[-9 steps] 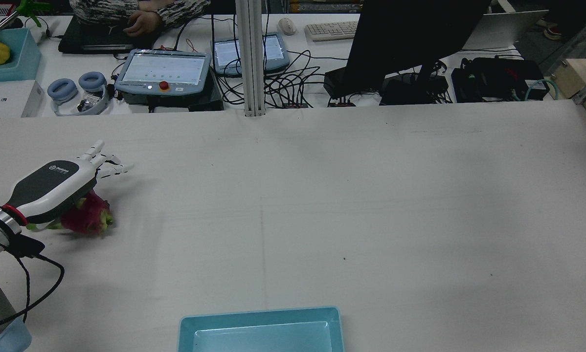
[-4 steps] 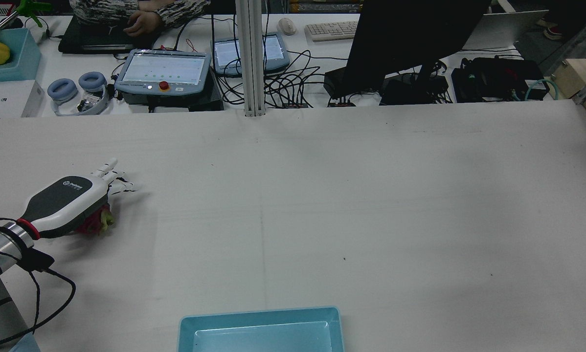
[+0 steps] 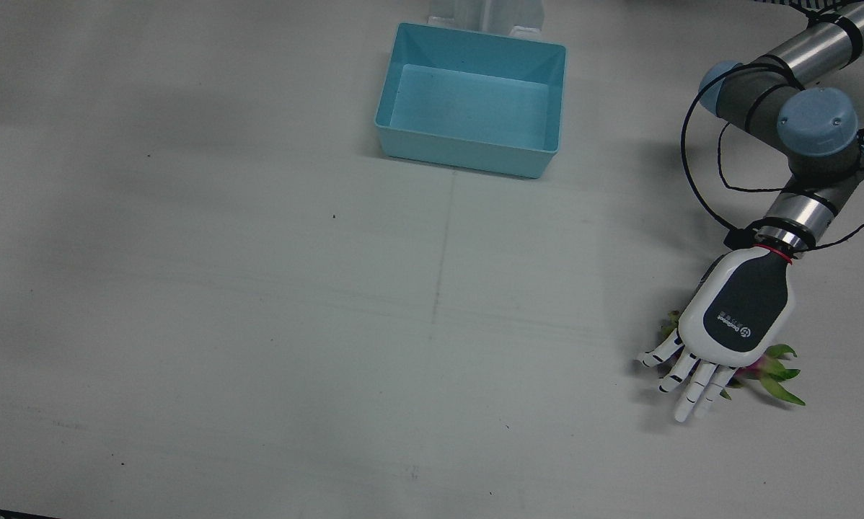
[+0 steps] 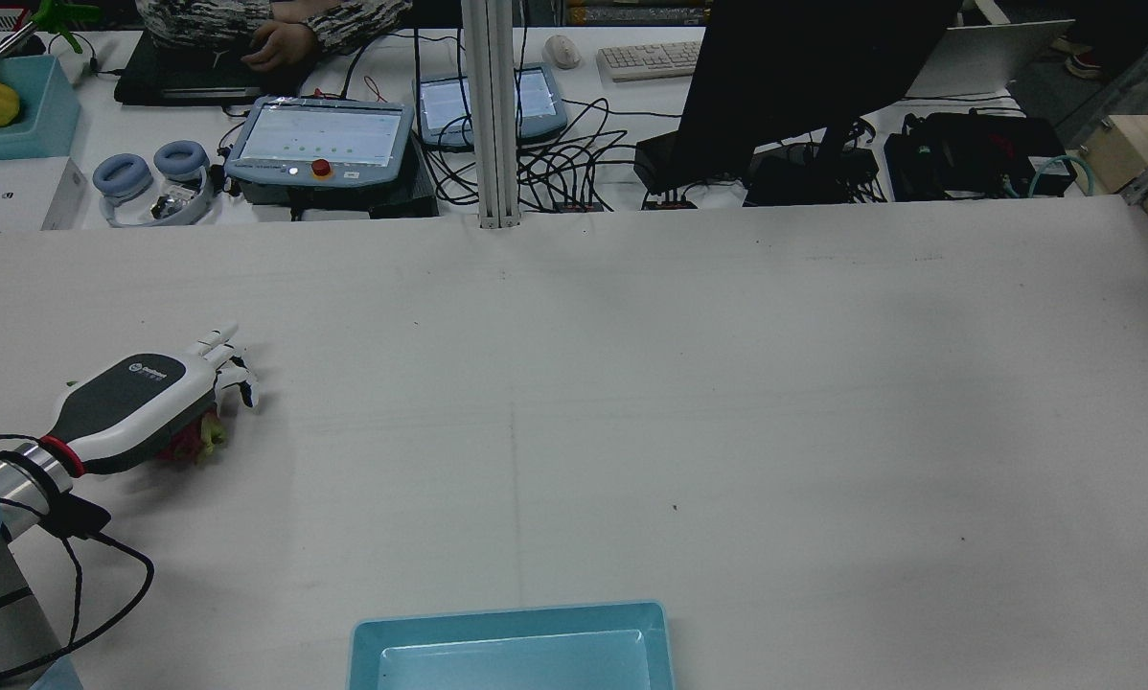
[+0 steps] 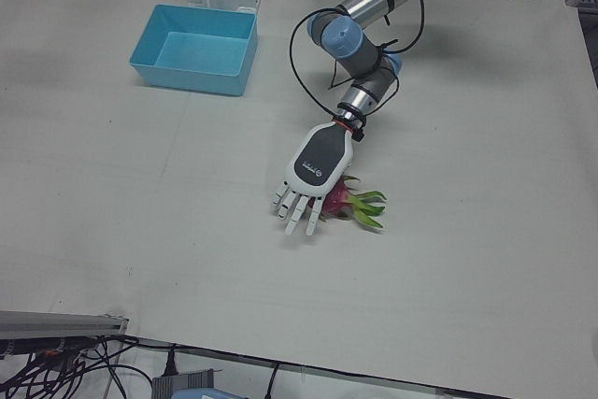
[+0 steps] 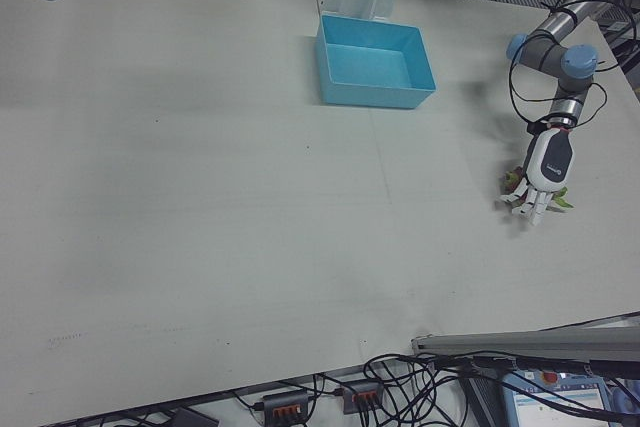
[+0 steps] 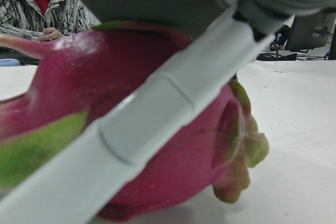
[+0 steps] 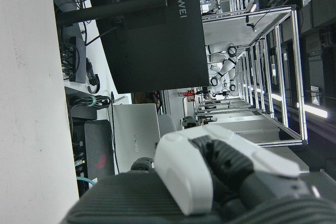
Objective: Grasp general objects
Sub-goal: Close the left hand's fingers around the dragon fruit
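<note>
The green leaf tips stick out unsupported from one end of the dragon fruit. The dragon fruit will therefore keep them spread apart when I lift and carry it.
A pink dragon fruit with green leaf tips lies on the white table at the robot's left side. It also shows in the rear view, the left-front view and, close up, the left hand view. My left hand lies palm down right over it, fingers spread and only slightly bent past its far side, and covers most of it. One finger crosses the fruit. My right hand shows only in its own view, away from the table work area.
An empty light-blue bin stands mid-table near the robot's edge. Monitors, tablets, cables and a seated person are beyond the table's far edge. The left arm's black cable loops beside the wrist.
My left hand has come down lower over the dragon fruit and slid slightly forward; its fingers have bent a little. The fruit has stayed in place and is now mostly covered.
</note>
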